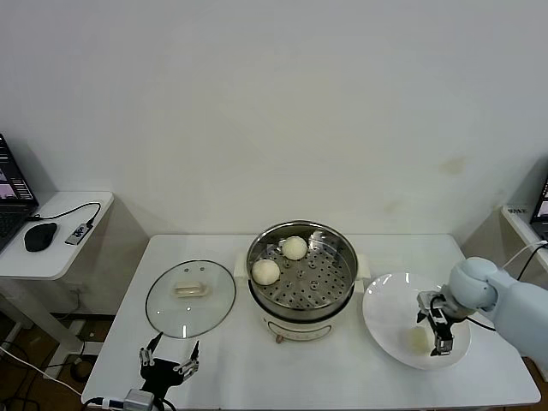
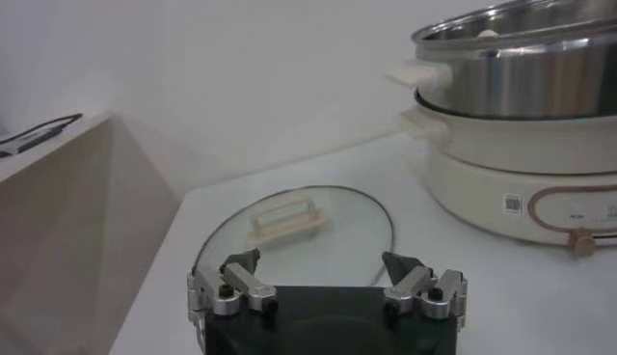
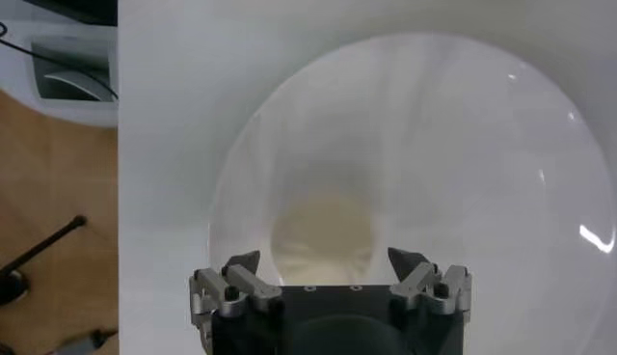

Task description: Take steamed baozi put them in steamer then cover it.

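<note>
I should expect another baozi hidden behind my right gripper when I lift this baozi (image 1: 419, 341) away, because the gripper covers part of the white plate.
The steamer (image 1: 301, 278) stands mid-table with its perforated tray bare of any cover; two baozi (image 1: 294, 248) (image 1: 265, 271) lie in it at the back left. A third baozi (image 1: 417, 339) rests on the white plate (image 1: 385, 300) to the right. My right gripper (image 1: 432, 330) hovers open just over that bun; in the right wrist view the baozi (image 3: 323, 236) sits between the spread fingers of the gripper (image 3: 326, 260), untouched. The glass cover (image 1: 190, 298) lies flat on the table, left of the steamer. My left gripper (image 1: 169, 358) is open near the front edge, facing the cover (image 2: 294, 232).
A side table (image 1: 51, 248) with a mouse and laptop stands at far left, above the main table's level. The steamer's cream base (image 2: 521, 183) is to the side of the left gripper (image 2: 321, 262). The plate (image 3: 463, 145) lies near the table's right edge.
</note>
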